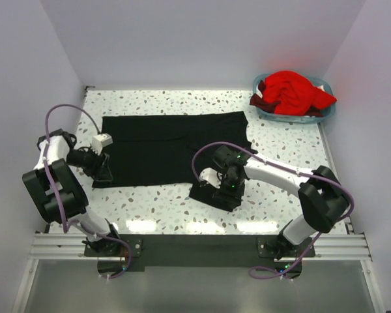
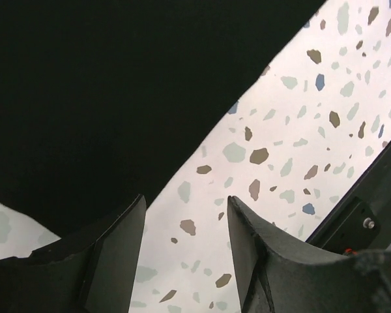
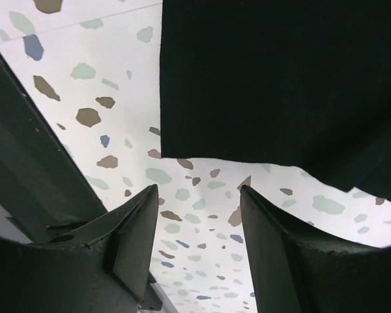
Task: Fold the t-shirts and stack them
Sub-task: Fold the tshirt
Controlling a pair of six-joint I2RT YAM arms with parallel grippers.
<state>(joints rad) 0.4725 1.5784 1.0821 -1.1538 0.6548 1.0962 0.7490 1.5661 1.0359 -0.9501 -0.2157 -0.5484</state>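
The black t-shirt's near corner is outside the left gripper's open fingers (image 2: pixel 186 241), so next the left gripper turns and pinches that corner (image 1: pixel 94 186) before it folds the t-shirt's near edge over.
The black t-shirt (image 1: pixel 169 147) lies spread flat across the middle of the table. The red t-shirt (image 1: pixel 290 91) is bunched in the light blue basket (image 1: pixel 326 112) at the back right. My left gripper (image 1: pixel 104 169) is open at the shirt's near left corner. In the left wrist view (image 2: pixel 186 212) bare table shows between its fingers, and the black cloth (image 2: pixel 104 85) reaches its left finger (image 2: pixel 120 248). My right gripper (image 1: pixel 227 188) is open and empty at the shirt's near right end. In the right wrist view (image 3: pixel 199 199) the cloth edge (image 3: pixel 280 78) lies just ahead of the fingertips.
The terrazzo table (image 1: pixel 156 208) has white walls at the back and on both sides. A dark rail (image 1: pixel 195 244) runs along the near edge by the arm bases and shows in the left wrist view (image 2: pixel 365 208).
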